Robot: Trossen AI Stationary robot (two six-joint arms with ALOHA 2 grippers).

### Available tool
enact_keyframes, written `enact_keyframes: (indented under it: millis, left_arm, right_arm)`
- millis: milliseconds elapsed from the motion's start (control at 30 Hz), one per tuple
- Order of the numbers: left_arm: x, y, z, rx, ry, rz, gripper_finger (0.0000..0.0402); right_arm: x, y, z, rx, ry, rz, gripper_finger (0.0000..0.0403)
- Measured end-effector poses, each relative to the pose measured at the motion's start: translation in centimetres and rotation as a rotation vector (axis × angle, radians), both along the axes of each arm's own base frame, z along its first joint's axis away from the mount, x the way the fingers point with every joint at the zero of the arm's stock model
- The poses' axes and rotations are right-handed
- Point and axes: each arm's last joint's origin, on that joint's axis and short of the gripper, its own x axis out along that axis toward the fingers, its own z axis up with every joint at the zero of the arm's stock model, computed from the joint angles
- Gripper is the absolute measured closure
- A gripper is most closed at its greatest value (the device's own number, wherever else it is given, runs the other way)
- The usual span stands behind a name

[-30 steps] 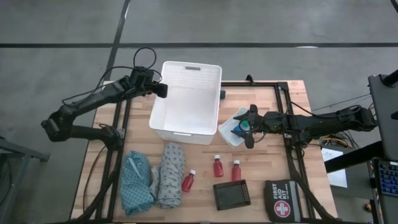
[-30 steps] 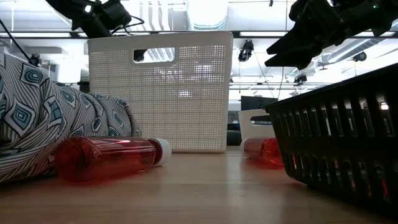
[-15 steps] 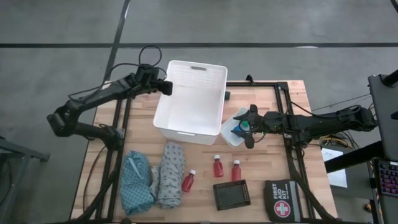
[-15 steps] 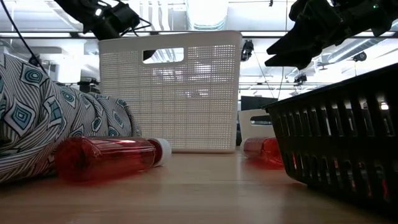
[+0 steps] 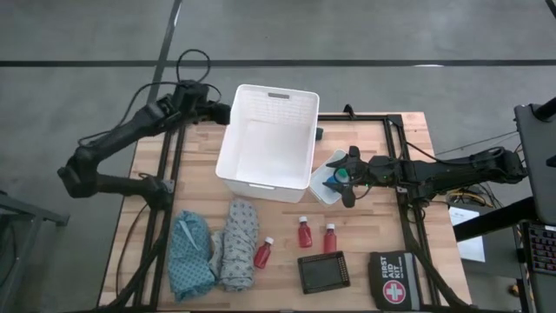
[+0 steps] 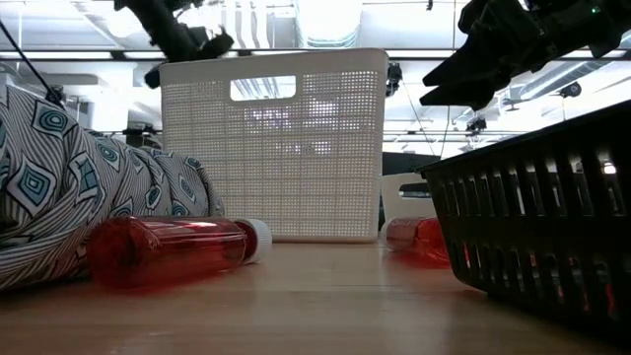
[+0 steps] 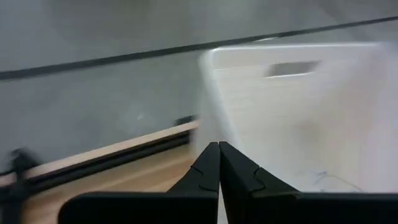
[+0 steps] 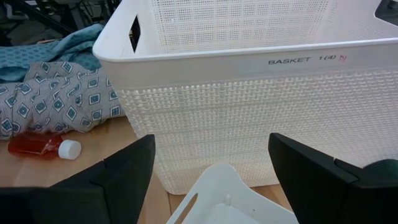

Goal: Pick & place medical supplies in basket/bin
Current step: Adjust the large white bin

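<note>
The left gripper is outside the white slotted basket, which crowds the small white tray [image 5: 320, 187], so it should reach inside the basket [image 5: 246, 135] and pull the basket clear.
The white slotted basket [image 5: 268, 143] stands on the table's far middle. My left gripper [image 5: 223, 112], shut, is by the basket's left wall near its far corner. My right gripper [image 5: 349, 178] hovers open over the small white tray [image 5: 323, 187], which holds a green piece [image 5: 343, 174] and a blue piece [image 5: 333, 184]. Three red bottles [image 5: 263, 253] [image 5: 304, 232] [image 5: 330, 237] lie on the near part of the table. The teal cloth [image 5: 191, 261] and the grey patterned cloth [image 5: 236, 243] lie bunched at the near left. My left gripper's shut fingers [image 7: 217, 155] are close beside the basket's left wall [image 7: 214, 93] near its far corner, level with the rim. I cannot tell whether they touch it.
A small black slotted basket [image 5: 323, 271] and a black first aid pouch [image 5: 393, 280] lie at the near right. In the low view a bottle [image 6: 173, 251] and the patterned cloth [image 6: 59, 197] lie in front of the basket [image 6: 271, 148]. Bare wood shows left of the basket.
My left gripper, at the basket's left wall, moved toward the table's right, and the basket slid a little that way along the table. The gripper then drew back toward the far left. The right arm has kept still.
</note>
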Motion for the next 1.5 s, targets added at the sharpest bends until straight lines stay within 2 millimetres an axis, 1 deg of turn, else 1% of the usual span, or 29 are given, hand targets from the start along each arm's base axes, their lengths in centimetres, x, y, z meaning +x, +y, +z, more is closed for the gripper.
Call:
enact_keyframes:
  millis: [67,133,233,367,467,600,700,767,933,1133,1333,1500]
  left_arm:
    - [0.4,-0.5,0.7,0.002,-0.056,-0.07,0.0396]
    - [1.1,-0.8,0.7,-0.003,-0.096,-0.138,0.0396]
    - [2.5,-0.9,-0.2,-0.01,-0.085,-0.203,0.0396]
    - [5.0,-0.8,-2.1,-0.053,-0.037,-0.249,0.0396]
    - [7.0,-0.3,-3.2,-0.084,0.002,-0.267,0.0396]
    - [9.3,0.9,-3.8,-0.097,0.051,-0.286,0.0396]
    - [10.4,1.6,-4.3,-0.136,0.115,-0.282,0.0396]
    - [10.8,1.9,-4.6,-0.149,0.175,-0.25,0.0396]
    - [10.9,2.4,-5.8,-0.169,0.295,-0.142,0.0396]
    - [9.5,2.2,-6.3,-0.199,0.386,0.007,0.0396]
    - [7.4,1.4,-5.3,-0.216,0.457,0.132,0.0396]
    - [5.4,0.3,-4.3,-0.238,0.5,0.228,0.0396]
  right_arm:
    - [0.0,0.0,0.0,0.0,0.0,-0.001,0.01]
    - [0.0,0.0,0.0,0.0,0.0,-0.001,0.0101]
    - [0.0,0.0,0.0,0.0,0.0,-0.001,0.0099]
    - [0.0,0.0,0.0,0.0,0.0,0.0,0.0093]
    - [0.0,0.0,0.0,0.0,0.0,0.0,0.009]
    - [0.0,0.0,0.0,0.0,0.0,0.0,0.009]
    - [0.0,0.0,0.0,0.0,0.0,-0.001,0.0093]
    - [0.0,0.0,0.0,0.0,0.0,0.0,0.0096]
    - [0.0,0.0,0.0,0.0,0.0,-0.001,0.0101]
    - [0.0,0.0,0.0,0.0,0.0,0.0,0.0095]
    - [0.0,0.0,0.0,0.0,0.0,0.0,0.0089]
    - [0.0,0.0,0.0,0.0,0.0,0.0,0.0093]
